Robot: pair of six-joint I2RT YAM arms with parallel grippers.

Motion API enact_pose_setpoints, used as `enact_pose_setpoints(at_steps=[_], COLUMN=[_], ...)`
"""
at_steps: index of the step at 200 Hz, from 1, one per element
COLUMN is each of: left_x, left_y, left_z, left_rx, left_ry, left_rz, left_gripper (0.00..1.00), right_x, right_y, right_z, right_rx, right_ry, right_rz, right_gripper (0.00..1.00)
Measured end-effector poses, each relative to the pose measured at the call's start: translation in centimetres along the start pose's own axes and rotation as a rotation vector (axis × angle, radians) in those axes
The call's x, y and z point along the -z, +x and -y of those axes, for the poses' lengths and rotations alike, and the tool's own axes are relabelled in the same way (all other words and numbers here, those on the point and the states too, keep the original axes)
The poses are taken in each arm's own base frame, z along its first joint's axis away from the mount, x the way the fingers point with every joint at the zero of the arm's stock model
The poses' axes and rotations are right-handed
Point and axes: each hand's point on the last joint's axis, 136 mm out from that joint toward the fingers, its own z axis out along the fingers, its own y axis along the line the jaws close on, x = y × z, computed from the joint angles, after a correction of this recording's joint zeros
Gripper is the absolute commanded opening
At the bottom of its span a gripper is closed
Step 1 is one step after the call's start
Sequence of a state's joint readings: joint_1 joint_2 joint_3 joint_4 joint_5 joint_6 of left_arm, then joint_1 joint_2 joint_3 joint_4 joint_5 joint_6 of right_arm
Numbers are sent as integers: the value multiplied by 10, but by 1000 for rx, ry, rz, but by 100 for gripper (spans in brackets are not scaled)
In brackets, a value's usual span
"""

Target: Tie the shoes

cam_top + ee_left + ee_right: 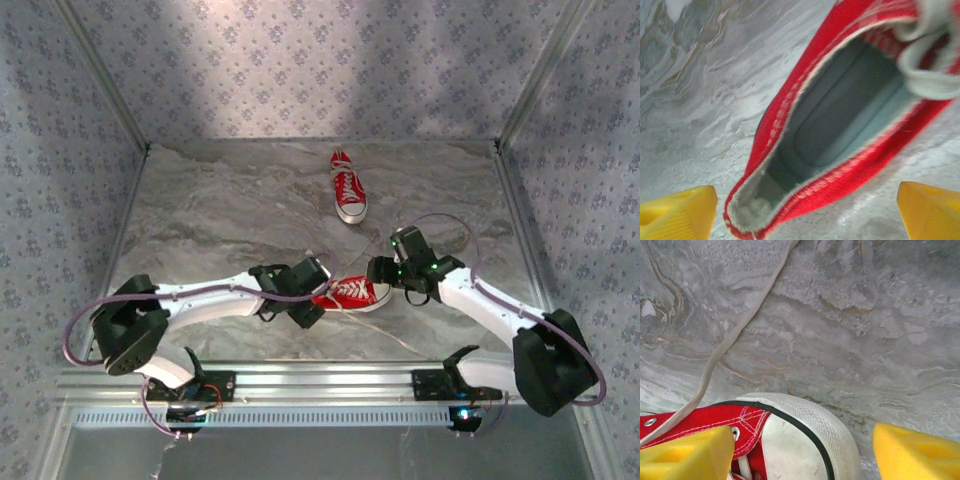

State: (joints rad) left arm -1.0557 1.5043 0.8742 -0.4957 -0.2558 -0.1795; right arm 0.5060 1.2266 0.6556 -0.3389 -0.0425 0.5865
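Observation:
The near shoe is lying crosswise along the metal rail, so I should turn its toe cap (381, 293) toward the rail, and my right gripper should grip its laced front (350, 290).
Two red shoes with white toe caps lie on the marble table. The far shoe (348, 186) rests alone near the back. The near shoe (352, 293) lies sideways between my grippers. My left gripper (318, 285) is at its heel, open; in the left wrist view the yellow fingers (677, 212) stand wide on either side of the shoe's heel opening (840, 130). My right gripper (383, 272) is open at the toe. Its fingertips (917, 452) straddle the white toe cap (800, 440), the right one clear of it. A loose white lace (735, 335) trails across the table.
Patterned walls (60, 150) close in the table on three sides. A metal rail (320, 385) runs along the near edge by the arm bases. Bare marble (230, 200) lies between the two shoes and to the left.

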Motion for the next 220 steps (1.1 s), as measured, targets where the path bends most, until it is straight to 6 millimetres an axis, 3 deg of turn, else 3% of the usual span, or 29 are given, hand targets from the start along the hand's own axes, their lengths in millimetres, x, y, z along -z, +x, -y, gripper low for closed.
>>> enact_pose_setpoints(at_steps=[23, 50, 116, 152, 177, 200, 220], left_x=[-15, -26, -31, -38, -38, -31, -15], left_y=[11, 9, -24, -49, -68, -77, -76], left_z=[-12, -35, -104, -117, -120, -122, -120], left_rx=[26, 85, 376, 533, 606, 644, 656], left_ry=[-75, -171, -239, -113, -15, 25, 52], left_rz=[-66, -92, 16, 115, 186, 240, 290], left_gripper=[93, 94, 95, 95, 96, 99, 100], right_x=[-4, -4, -1, 3, 11, 23, 23], right_y=[4, 11, 51, 68, 59, 43, 41], right_z=[-2, -13, -51, -74, -73, -55, -47], right_rx=[-2, 7, 98, 158, 177, 182, 206], right_ry=[-11, -47, -135, -203, -174, -82, -39], right_rz=[-26, -53, -115, -140, -67, 31, 46], right_gripper=[60, 53, 50, 48, 59, 83, 84])
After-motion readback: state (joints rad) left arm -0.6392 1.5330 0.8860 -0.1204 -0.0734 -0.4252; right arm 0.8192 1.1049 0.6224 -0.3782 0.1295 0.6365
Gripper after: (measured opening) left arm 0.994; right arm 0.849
